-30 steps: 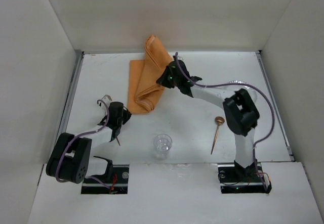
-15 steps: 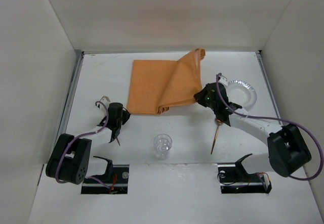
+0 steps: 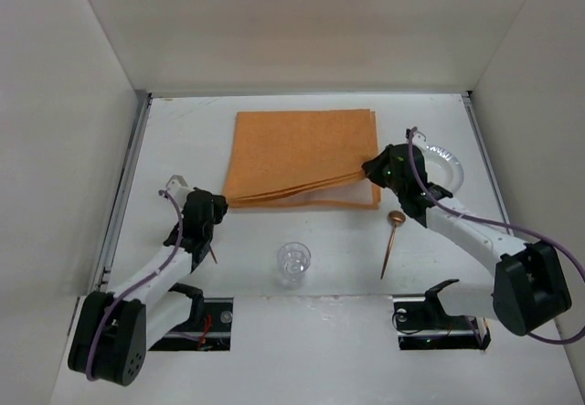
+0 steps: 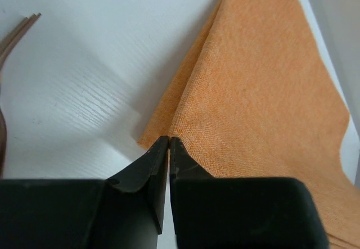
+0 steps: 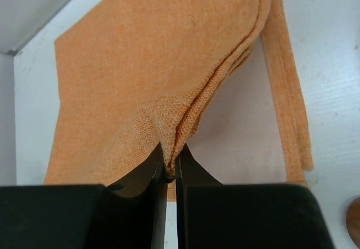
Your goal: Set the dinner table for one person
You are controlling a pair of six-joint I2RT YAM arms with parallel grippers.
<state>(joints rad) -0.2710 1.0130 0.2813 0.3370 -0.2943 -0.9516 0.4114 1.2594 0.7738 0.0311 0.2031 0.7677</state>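
Observation:
The mat's near edge (image 3: 306, 188) is bulging up above its lower layer, so I should let go of the mat's pinched corner (image 3: 359, 177) with my right gripper and press the mat's edge flat with closed fingers.
The orange cloth mat (image 3: 297, 149) lies spread out on the far middle of the white dinner table (image 3: 174, 140). My right gripper (image 3: 375, 169) is shut on the mat's near right corner (image 5: 169, 131) and holds that fold a little off the table. My left gripper (image 3: 216, 207) is shut, with the mat's near left corner (image 4: 163, 131) pinched between its tips (image 4: 169, 140).
A clear glass (image 3: 293, 263) stands near the front middle. A brown spoon (image 3: 391, 239) lies to its right, and a brown fork (image 3: 213, 255) lies by my left arm. A clear plate (image 3: 448, 163) sits behind my right wrist. Metal rails (image 3: 128, 176) edge the table.
My right gripper has swung right and toward the front with the mat's corner, unfolding the mat flat. My left gripper has risen a little with the mat's near left corner.

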